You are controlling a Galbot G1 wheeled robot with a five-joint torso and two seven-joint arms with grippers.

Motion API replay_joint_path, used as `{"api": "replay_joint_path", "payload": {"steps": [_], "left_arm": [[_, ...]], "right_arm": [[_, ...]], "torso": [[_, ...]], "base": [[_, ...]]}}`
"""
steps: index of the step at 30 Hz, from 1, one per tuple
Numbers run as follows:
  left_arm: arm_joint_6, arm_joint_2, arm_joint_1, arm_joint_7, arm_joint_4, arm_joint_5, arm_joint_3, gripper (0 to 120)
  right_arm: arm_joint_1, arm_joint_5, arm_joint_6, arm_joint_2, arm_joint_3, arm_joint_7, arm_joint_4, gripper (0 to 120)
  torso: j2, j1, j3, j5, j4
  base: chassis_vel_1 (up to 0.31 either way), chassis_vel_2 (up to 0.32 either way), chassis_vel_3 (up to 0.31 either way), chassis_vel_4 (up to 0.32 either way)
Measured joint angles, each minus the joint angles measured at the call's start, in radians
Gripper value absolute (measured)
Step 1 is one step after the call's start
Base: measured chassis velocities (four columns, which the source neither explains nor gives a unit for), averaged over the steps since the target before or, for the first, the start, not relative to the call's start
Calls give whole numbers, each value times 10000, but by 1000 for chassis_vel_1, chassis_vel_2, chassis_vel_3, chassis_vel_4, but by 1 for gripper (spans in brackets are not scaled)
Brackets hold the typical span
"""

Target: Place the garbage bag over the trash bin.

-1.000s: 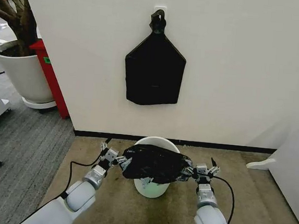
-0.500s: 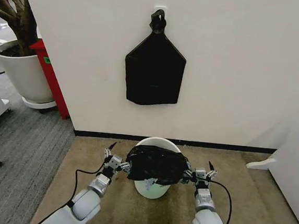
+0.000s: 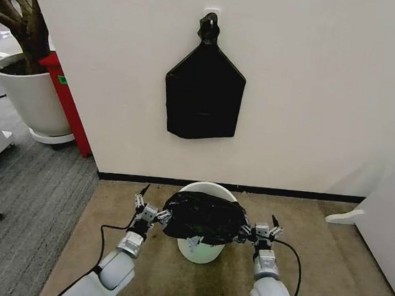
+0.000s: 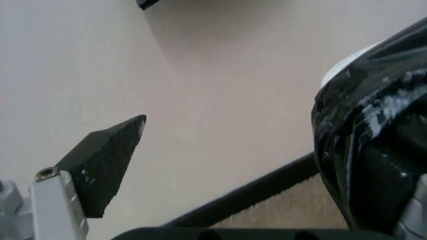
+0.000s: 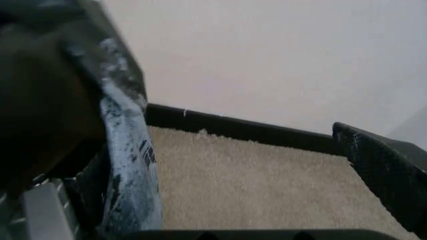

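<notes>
The black garbage bag (image 3: 205,216) hangs across the trash bin and leaves its far rim (image 3: 210,188) uncovered, so I expect the bag to come along when I turn the bin.
The glossy black garbage bag (image 3: 204,218) is stretched over the top of the cream-white trash bin (image 3: 199,251), whose far rim and lower body show around it. My left gripper (image 3: 148,213) is at the bag's left edge and my right gripper (image 3: 263,231) at its right edge, both open. In the left wrist view one finger (image 4: 100,165) stands free while the bag (image 4: 373,150) covers the other, with the bin rim (image 4: 343,67) behind. The right wrist view is alike: a free finger (image 5: 383,167), and bag film (image 5: 127,150) draped over the inner one.
A flat black bundle (image 3: 203,96) hangs from a wall hook above the bin. A large white plant pot (image 3: 25,98) and a red panel (image 3: 68,105) stand at the left. White furniture (image 3: 385,220) is at the right. The bin sits on beige carpet against the wall.
Both grippers have drawn slightly inward and lower, and the bag between them has narrowed and sunk closer onto the bin.
</notes>
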Motion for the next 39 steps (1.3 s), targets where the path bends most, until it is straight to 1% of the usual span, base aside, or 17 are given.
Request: {"api": "replay_joint_path", "payload": {"steps": [3,7,10,12,13,16,19,22,23,28,36,39], "left_arm": [[-300,-235,-157,0,410,173,39,100],[-435,-219,-174,-3,333,157,45,100],[-425,10,-19,-5,-133,16,42,100],[-279,393,335,5,-759,-241,-69,100],[-279,393,335,5,-759,-241,-69,100],[-101,867,722,51,-1260,-527,-324,100],[27,1106,952,140,-1419,-743,-495,100],[9,1121,1031,238,-1346,-772,-554,100],[-55,1058,1062,300,-1225,-772,-560,100],[-108,888,1073,464,-1193,-767,-496,100],[-31,975,933,724,-1349,-829,-433,100],[0,1071,910,846,-1418,-946,-433,100]], "right_arm": [[-12,-79,37,58,-32,-14,6,100],[-30,-137,52,6,-41,51,243,100],[-174,-188,17,-102,-49,99,661,100],[-385,-56,-234,-268,-90,112,1252,100],[-385,-56,-234,-268,-90,112,1252,100],[-534,74,-473,-419,-134,64,1642,100],[-563,5,-589,-478,-140,-43,1688,100],[-516,-132,-519,-463,-133,-135,1491,100],[-441,-165,-453,-412,-142,-113,1319,100],[-363,-186,-435,-314,-195,-70,1269,100],[-421,-122,-452,-615,-78,-223,1519,100],[-428,208,-426,-783,-22,-648,1602,100]], "torso": [[0,0,0,-1,-2],[0,0,1,-3,0],[0,0,0,-1,-2],[0,0,0,-4,-1],[0,0,0,-4,-1],[0,0,-1,0,1],[1,0,-1,-4,1],[0,0,-1,-2,1],[0,0,0,-4,0],[0,0,0,-2,0],[0,0,0,-2,0],[0,0,0,-1,0]], "base": [[0,0,0,0],[0,0,0,0],[0,0,0,0],[0,0,0,0],[0,0,0,0],[0,0,0,0],[0,0,0,0],[0,0,0,0],[0,0,0,0],[0,0,0,0],[0,0,0,0],[0,0,0,0]]}}
